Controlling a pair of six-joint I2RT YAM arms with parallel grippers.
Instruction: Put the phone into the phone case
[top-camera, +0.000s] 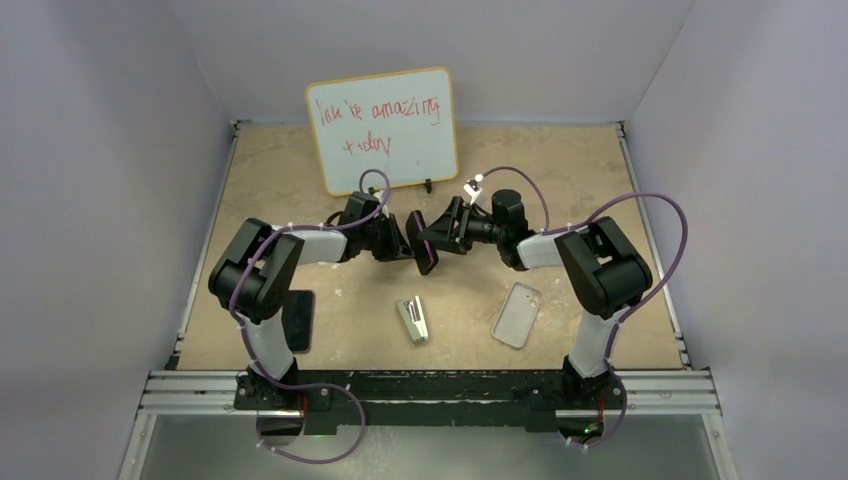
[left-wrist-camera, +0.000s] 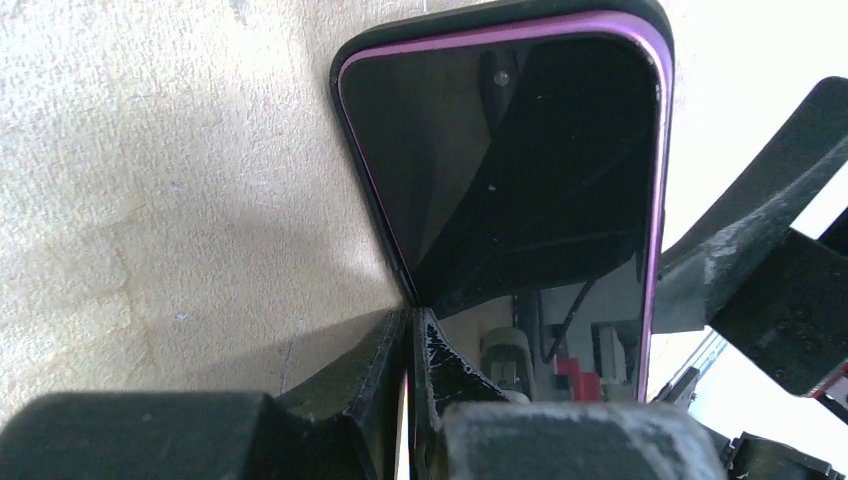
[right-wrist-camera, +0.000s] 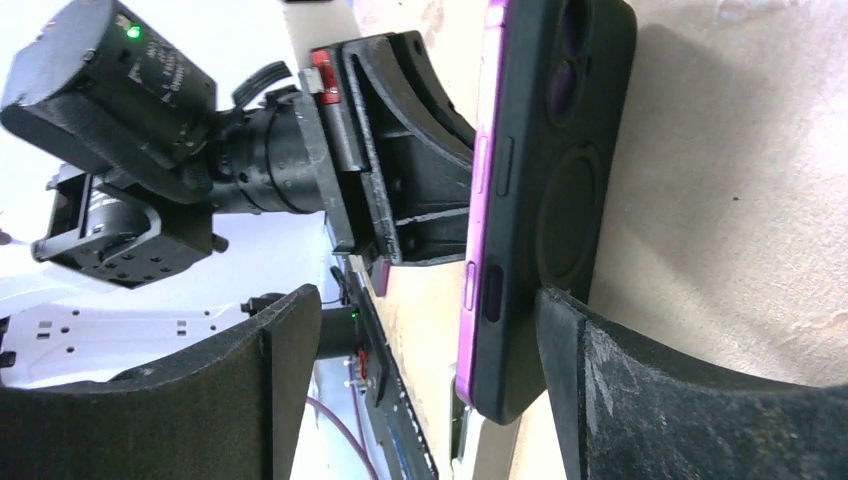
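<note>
The phone's purple edge (right-wrist-camera: 479, 205) sticks out past the black shell, so next my right gripper closes near the purple edge's lower end (right-wrist-camera: 482, 325) and squeezes the two together.
The phone (top-camera: 422, 243), purple-edged with a black shell on its back, is held on edge above the table's middle. My left gripper (top-camera: 406, 243) is shut on its long edge; in the left wrist view the fingers (left-wrist-camera: 385, 350) pinch the phone (left-wrist-camera: 520, 150) partway along that edge. My right gripper (top-camera: 434, 240) is open around the phone from the other side. In the right wrist view the phone (right-wrist-camera: 545, 200) stands between the jaws of that gripper (right-wrist-camera: 425, 305), with one finger (right-wrist-camera: 640, 390) against the black back. The translucent whitish phone case (top-camera: 517, 314) lies flat and empty at front right.
A small grey stapler (top-camera: 413, 320) lies near the front middle. A flat dark object (top-camera: 298, 320) lies by the left arm's base. A whiteboard (top-camera: 383, 128) with red writing stands at the back. Walls close in the table on three sides.
</note>
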